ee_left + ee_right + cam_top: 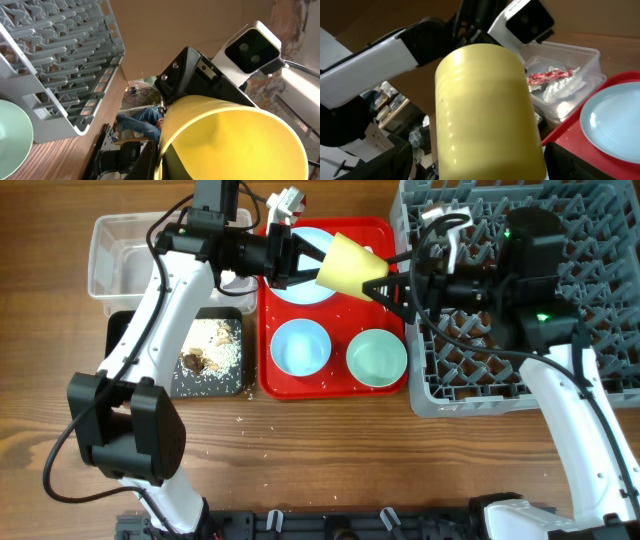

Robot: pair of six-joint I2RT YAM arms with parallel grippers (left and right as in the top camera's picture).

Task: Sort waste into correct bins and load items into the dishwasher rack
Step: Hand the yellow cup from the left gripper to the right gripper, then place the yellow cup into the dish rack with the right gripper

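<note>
My left gripper is holding the yellow cup's rim [331, 262] short of the rack. My right gripper should take hold of the cup's base [376, 280] before my left gripper opens.
The small yellow cup [350, 265] hangs on its side above the red tray [335, 385], between both grippers. My left gripper [305, 265] is shut on its rim, and the cup's open mouth [240, 140] fills the left wrist view. My right gripper [388, 288] is open with its fingers either side of the cup's base [487, 115]. The pale blue plate [300, 288] lies under the cup, partly hidden. A blue bowl [300, 347] and a green bowl [377, 357] stand on the tray. The fork and spoon are out of view.
The grey dishwasher rack [600, 240] fills the right side, with my right arm over it. The clear tub [125, 255] at the back left holds napkins and the red wrapper [550, 76]. The black tub [210, 350] holds rice scraps. Rice grains lie on the table.
</note>
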